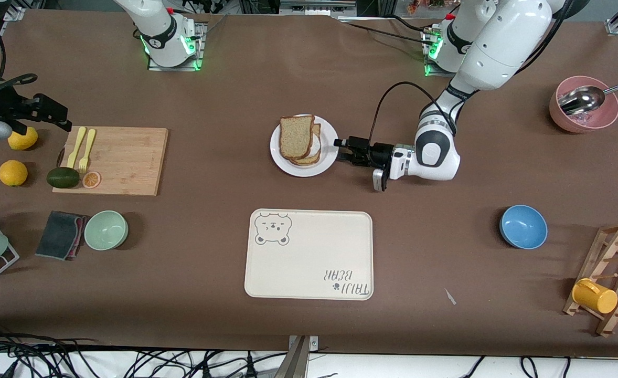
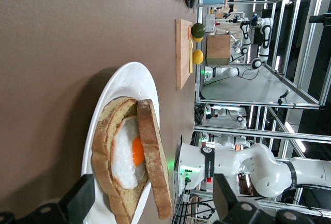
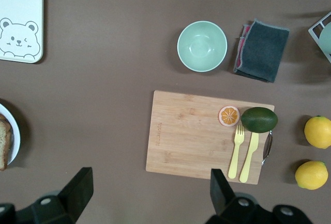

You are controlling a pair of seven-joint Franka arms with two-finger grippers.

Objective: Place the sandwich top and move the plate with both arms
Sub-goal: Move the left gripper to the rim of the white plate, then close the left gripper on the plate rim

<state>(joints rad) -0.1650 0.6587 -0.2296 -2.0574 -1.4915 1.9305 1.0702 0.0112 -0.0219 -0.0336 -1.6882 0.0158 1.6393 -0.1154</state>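
The plate's rim (image 2: 86, 163) is close to the left gripper's lower finger, so the left gripper should move down and forward until its fingers straddle the plate's rim evenly (image 1: 333, 151) before it closes.
The white plate (image 1: 288, 164) sits mid-table and carries a bread slice with a fried egg (image 2: 130, 154). The sandwich top (image 1: 295, 136), a brown wholegrain slice, rests tilted on that egg, as the left wrist view shows (image 2: 153, 146). My left gripper (image 1: 341, 150) lies low at the plate's rim toward the left arm's end of the table. It is open, its fingers (image 2: 78, 199) straddling the plate edge (image 2: 129, 79) and touching nothing. My right gripper (image 1: 52, 114) hangs high by the cutting board (image 3: 207, 133), open and empty (image 3: 150, 182).
A cream bear-print tray (image 1: 309, 254) lies nearer the camera than the plate. The cutting board (image 1: 117, 160) holds a fork, a knife, an avocado and an orange slice. Around stand a green bowl (image 1: 106, 229), a blue bowl (image 1: 523, 226), a pink bowl with ladle (image 1: 584, 107) and lemons (image 1: 13, 172).
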